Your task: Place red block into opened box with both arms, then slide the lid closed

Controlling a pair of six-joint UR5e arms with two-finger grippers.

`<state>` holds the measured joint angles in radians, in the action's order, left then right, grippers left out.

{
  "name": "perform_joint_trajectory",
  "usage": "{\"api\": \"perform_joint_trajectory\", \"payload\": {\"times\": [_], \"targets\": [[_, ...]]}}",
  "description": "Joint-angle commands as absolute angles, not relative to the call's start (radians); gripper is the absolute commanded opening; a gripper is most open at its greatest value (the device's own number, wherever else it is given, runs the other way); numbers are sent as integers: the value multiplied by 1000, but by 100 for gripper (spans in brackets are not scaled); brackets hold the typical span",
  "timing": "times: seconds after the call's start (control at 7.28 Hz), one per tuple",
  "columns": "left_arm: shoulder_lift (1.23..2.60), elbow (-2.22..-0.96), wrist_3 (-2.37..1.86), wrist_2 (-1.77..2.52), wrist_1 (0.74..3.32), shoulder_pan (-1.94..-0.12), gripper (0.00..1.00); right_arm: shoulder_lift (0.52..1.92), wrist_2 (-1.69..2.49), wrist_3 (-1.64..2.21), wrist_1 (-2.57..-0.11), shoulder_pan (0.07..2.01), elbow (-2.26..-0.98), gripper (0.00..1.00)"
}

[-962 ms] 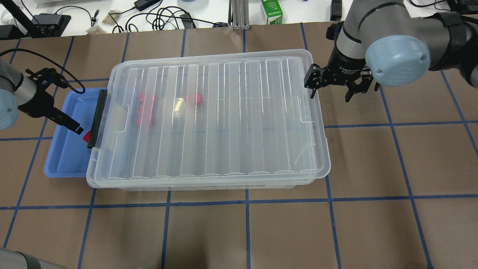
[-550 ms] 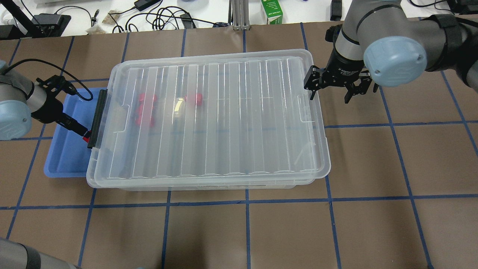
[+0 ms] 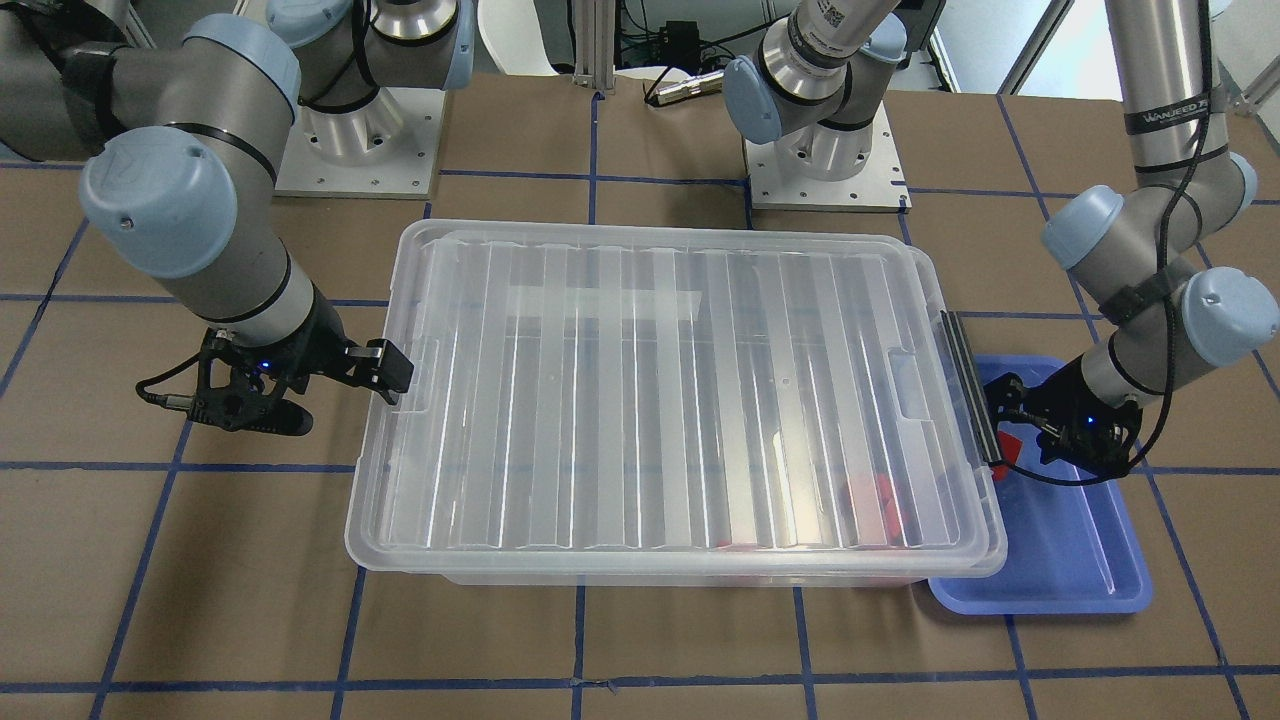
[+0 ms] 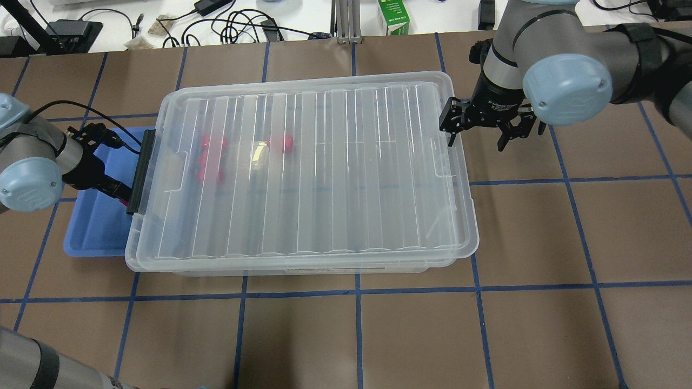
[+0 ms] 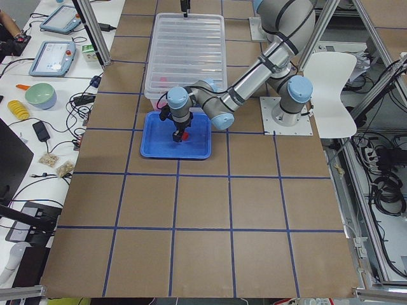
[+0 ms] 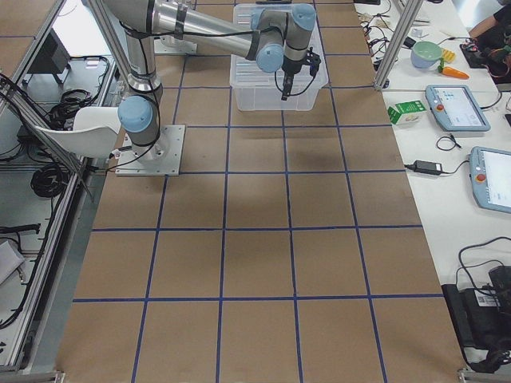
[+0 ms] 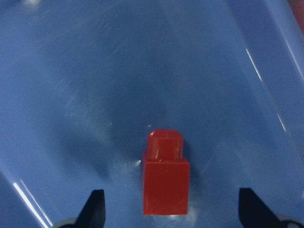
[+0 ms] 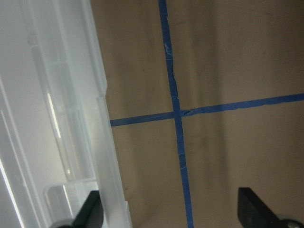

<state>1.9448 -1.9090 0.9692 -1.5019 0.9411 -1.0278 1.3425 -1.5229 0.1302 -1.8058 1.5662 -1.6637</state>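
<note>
The ribbed lid [image 3: 648, 384] is lying flat along the box's long rims [image 3: 672, 562], so it will slide straight out and stay level when the robot pulls.
A small red block [image 7: 165, 183] lies on the floor of the blue tray [image 4: 92, 232], and it also shows at the tray's box end [image 3: 1010, 443]. My left gripper [image 7: 173, 211] hangs open just above it, a fingertip on either side and neither touching. The clear box [image 4: 324, 268] is fully covered by its ribbed lid [image 4: 324, 173]. A few other red blocks [image 4: 211, 156] show through the lid. My right gripper [image 4: 478, 132] stands open at the box's other short end, one finger close to the lid's edge [image 8: 102, 142].
A black latch bar [image 4: 140, 170] runs along the box's short end between the tray and the lid. Cables, a green carton [image 4: 393, 19] and other gear lie on the white bench beyond the table. Brown table with blue tape lines lies in front of the box.
My left gripper has moved toward the black latch bar and lower into the tray, over the red block. The right gripper has drifted only slightly.
</note>
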Motion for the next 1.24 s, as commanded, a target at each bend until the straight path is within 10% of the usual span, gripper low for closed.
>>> {"api": "perform_joint_trajectory", "payload": {"times": [0.0, 0.69, 1.1], "targets": [[1948, -1910, 953, -1503, 939, -1029, 81, 1341, -1529, 129, -1807, 1563, -1664, 100], [1956, -1899, 956, -1503, 934, -1029, 22, 1339, -1571, 55, -1809, 1523, -1664, 100], [1945, -1884, 953, -1506, 936, -1035, 12, 1339, -1571, 26, -1807, 1483, -1658, 100]]}}
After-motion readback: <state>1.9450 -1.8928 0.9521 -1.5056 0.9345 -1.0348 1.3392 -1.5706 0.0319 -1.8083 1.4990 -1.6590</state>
